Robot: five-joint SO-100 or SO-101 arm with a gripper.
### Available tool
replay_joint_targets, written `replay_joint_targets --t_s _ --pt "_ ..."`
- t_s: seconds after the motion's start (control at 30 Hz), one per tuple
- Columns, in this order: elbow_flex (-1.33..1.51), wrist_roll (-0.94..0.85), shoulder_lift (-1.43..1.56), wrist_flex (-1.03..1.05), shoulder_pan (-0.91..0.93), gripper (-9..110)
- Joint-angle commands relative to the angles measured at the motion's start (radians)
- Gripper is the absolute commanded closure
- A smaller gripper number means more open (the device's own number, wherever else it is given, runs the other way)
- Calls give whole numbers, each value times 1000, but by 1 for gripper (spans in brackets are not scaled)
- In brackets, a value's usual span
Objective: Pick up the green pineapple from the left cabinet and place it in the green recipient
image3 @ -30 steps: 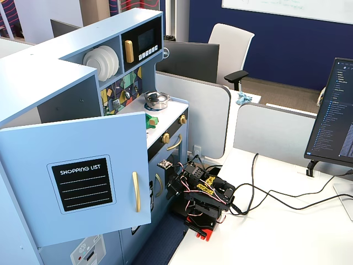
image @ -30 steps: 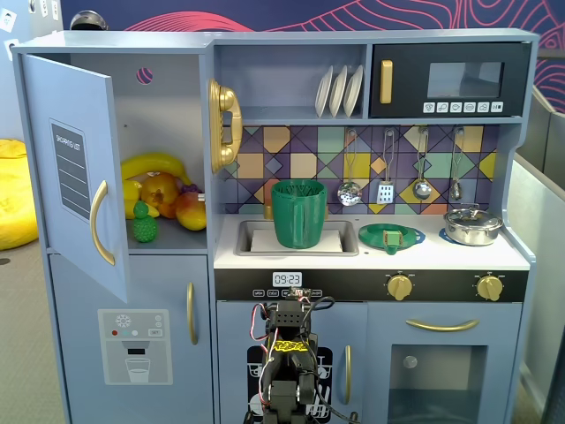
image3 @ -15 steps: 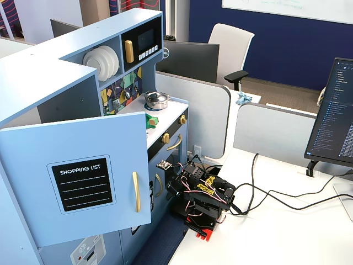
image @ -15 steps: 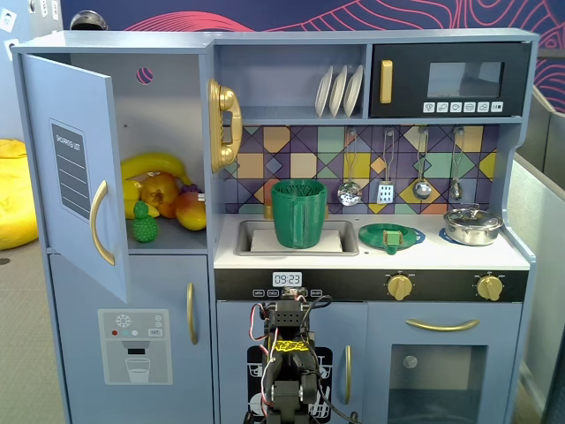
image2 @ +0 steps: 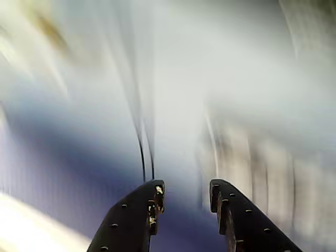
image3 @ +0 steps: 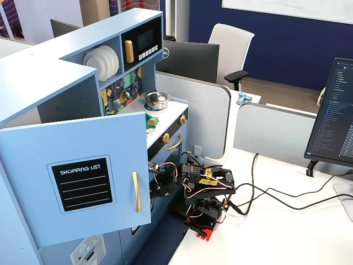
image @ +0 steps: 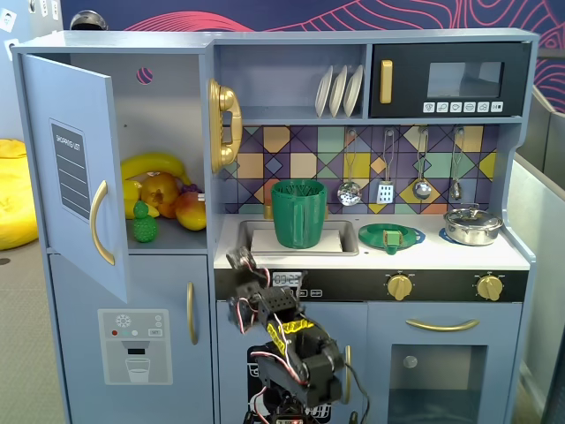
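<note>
A yellow tip (image: 154,212) pokes out past the green pineapple (image: 144,226), so the robot should expect one more yellow fruit hidden behind the pineapple when its gripper lifts the pineapple away.
The green pineapple (image: 144,223) stands on the shelf of the left cabinet (image: 168,97), in front of the other fruit. The cabinet door (image: 75,168) is swung open; it also shows in a fixed view (image3: 77,182). The green recipient (image: 299,214) stands in the sink. My gripper (image: 240,261) is low in front of the counter edge, below and right of the pineapple and apart from it. In the wrist view my gripper (image2: 186,189) is open and empty, and the background is motion-blurred. The pineapple and the recipient are hidden in the side fixed view.
A yellow banana (image: 154,165) and red-orange fruit (image: 191,210) lie behind the pineapple. A flat green dish (image: 390,237) and a silver pot (image: 472,226) sit on the counter. The arm base (image3: 207,212) stands on a white desk with cables (image3: 276,193).
</note>
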Motion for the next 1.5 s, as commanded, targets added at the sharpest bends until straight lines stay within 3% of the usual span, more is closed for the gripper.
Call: replay_joint_targets --t_s 0.0,0.33,0.67,1.07,1.47 --pt "-199 -20 -138 -212 -64 101" --pt "-509 -84 -460 -422 -138 96" --pt "-569 97 -541 -588 -221 72" --pt "-696 138 -862 -937 -256 64" --pt "-879 37 -1088 -996 -264 66"
